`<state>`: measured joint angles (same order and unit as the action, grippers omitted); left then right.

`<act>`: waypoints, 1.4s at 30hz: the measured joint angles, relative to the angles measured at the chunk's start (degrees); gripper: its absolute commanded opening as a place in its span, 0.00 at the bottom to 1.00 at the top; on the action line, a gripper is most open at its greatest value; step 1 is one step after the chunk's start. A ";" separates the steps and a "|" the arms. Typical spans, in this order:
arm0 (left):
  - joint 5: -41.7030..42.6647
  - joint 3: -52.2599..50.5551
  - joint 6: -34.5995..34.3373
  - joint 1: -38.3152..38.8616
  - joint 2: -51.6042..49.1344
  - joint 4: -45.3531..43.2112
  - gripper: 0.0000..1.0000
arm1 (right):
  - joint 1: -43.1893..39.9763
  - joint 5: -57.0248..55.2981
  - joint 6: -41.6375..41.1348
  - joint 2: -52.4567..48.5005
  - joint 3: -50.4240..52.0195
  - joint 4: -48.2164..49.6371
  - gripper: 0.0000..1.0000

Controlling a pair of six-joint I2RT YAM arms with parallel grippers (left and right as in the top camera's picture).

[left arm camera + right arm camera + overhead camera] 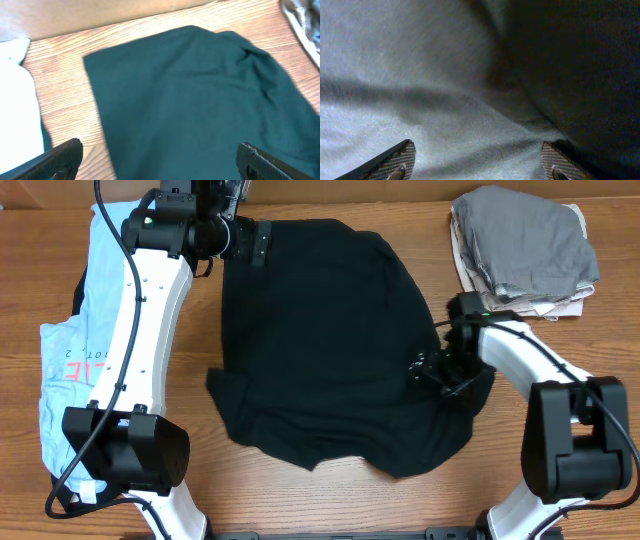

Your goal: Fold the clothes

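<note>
The black T-shirt's far corner is clear of the light blue garment. I should keep moving my left gripper down until its open fingers straddle that corner point(92, 61).
A black T-shirt point(330, 340) lies spread and rumpled in the middle of the wooden table. It fills much of the left wrist view point(200, 105), where it looks dark teal. My left gripper point(245, 240) is open above the shirt's far left corner, its fingers point(160, 160) wide apart with nothing between them. My right gripper point(440, 372) is open and low over the shirt's right edge. The right wrist view shows only close cloth point(445, 75) between its spread fingers point(477, 162).
A light blue printed garment point(75, 370) lies along the left side under my left arm. A stack of grey point(525, 240) and beige point(465, 265) clothes sits at the back right. A cardboard wall runs along the far table edge.
</note>
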<state>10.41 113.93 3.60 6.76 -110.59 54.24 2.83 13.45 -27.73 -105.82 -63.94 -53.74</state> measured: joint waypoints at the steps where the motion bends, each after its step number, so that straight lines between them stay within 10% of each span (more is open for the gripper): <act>1: -0.55 0.00 0.02 0.00 0.00 -0.02 1.00 | -1.49 -0.09 -0.09 0.00 0.00 -0.17 0.88; 20: -1.84 0.02 1.33 0.00 -12.26 -4.72 1.00 | -33.62 3.45 12.85 0.00 -0.37 -10.25 1.00; 31: 1.44 0.00 1.73 1.36 -24.63 -16.63 1.00 | -29.33 5.81 19.19 4.96 -8.31 -19.65 1.00; 42: 0.46 0.02 0.31 4.28 -29.83 -22.18 0.84 | -24.72 6.03 18.62 21.27 -10.27 -19.08 0.76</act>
<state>10.87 113.95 3.90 11.05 -140.42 32.05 -21.89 19.49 -9.10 -84.55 -74.22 -72.82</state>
